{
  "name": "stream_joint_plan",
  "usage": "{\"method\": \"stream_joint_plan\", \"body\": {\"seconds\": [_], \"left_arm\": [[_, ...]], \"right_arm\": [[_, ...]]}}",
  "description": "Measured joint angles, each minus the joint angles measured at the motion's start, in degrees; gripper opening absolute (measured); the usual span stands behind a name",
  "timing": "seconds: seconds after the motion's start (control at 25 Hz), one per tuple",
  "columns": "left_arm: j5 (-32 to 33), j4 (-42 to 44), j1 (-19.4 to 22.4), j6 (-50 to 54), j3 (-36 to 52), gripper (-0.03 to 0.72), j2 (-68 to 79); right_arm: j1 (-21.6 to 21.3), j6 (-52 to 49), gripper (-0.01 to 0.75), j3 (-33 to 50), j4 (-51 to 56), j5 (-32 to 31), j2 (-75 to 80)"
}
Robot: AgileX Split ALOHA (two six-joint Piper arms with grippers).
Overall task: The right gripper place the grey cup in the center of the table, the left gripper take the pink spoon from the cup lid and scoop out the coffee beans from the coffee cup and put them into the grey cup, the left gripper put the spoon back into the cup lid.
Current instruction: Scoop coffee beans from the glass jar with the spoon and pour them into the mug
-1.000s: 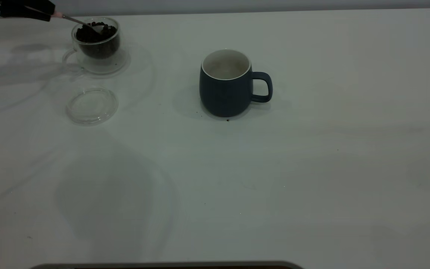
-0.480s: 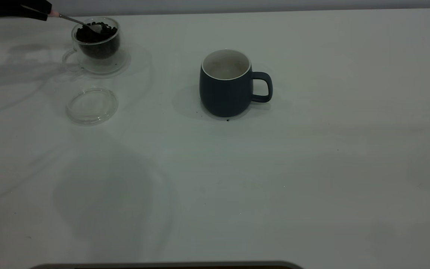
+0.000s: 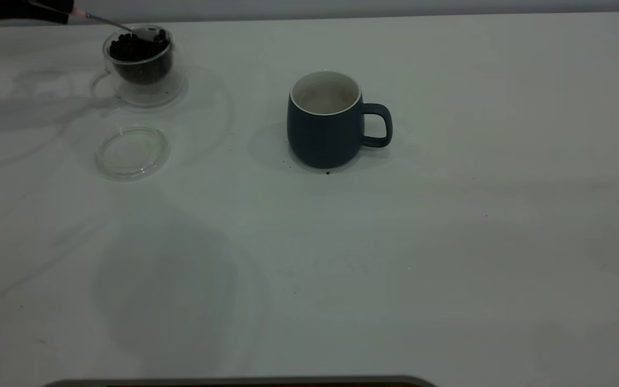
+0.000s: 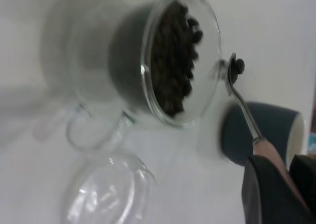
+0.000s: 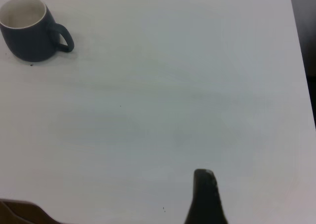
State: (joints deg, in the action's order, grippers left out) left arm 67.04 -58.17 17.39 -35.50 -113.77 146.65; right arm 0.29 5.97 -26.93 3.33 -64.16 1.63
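Note:
My left gripper should dip the pink spoon's bowl (image 4: 233,72) back into the coffee cup's beans (image 3: 130,49) before it goes to the grey cup, because the spoon's bowl has hardly any beans in it.
The coffee cup (image 3: 138,64) stands at the far left of the table (image 3: 449,242), full of coffee beans (image 3: 135,48). My left gripper (image 3: 65,15) is shut on the pink handle of the pink spoon (image 3: 110,22), left of the coffee cup. The spoon bowl sits at the cup's rim with a few beans in it; the left wrist view shows the spoon (image 4: 242,105), two beans on it and the gripper (image 4: 284,179). The cup lid (image 3: 132,152) lies empty in front of the coffee cup. The grey cup (image 3: 325,131) stands upright at the table's middle, handle to the right. My right gripper (image 5: 205,194) is far from it.
The left wrist view shows the coffee cup (image 4: 123,71), its beans (image 4: 170,71), the lid (image 4: 106,194) and the grey cup (image 4: 237,135) beyond the spoon. The right wrist view shows the grey cup (image 5: 27,36) far off. A dark speck lies by the grey cup's base.
My left gripper has risen a little. The spoon bowl has come up out of the beans to the cup's rim, carrying a few beans.

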Motion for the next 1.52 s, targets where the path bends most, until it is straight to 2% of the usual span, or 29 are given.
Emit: {"method": "stream_joint_plan", "body": {"seconds": [0.52,0.92,1.24,1.52], "left_arm": [[-0.17,-5.23,3.03,-10.86,17.07,0.117,-5.13],[-0.47,-8.80,3.04,-19.46,28.34,0.117,-5.38],[-0.61,-12.93,3.57,-21.05,28.21,0.117,-5.67],[-0.61,-12.93,6.20,-18.73,21.18,0.117,-5.67]], "right_arm": [[0.00,-0.05,0.590,0.00,0.00,-0.06,0.00],[0.00,-0.05,0.590,0.00,0.00,-0.06,0.00],[0.00,-0.05,0.590,0.00,0.00,-0.06,0.00],[0.00,-0.05,0.590,0.00,0.00,-0.06,0.00]]}}
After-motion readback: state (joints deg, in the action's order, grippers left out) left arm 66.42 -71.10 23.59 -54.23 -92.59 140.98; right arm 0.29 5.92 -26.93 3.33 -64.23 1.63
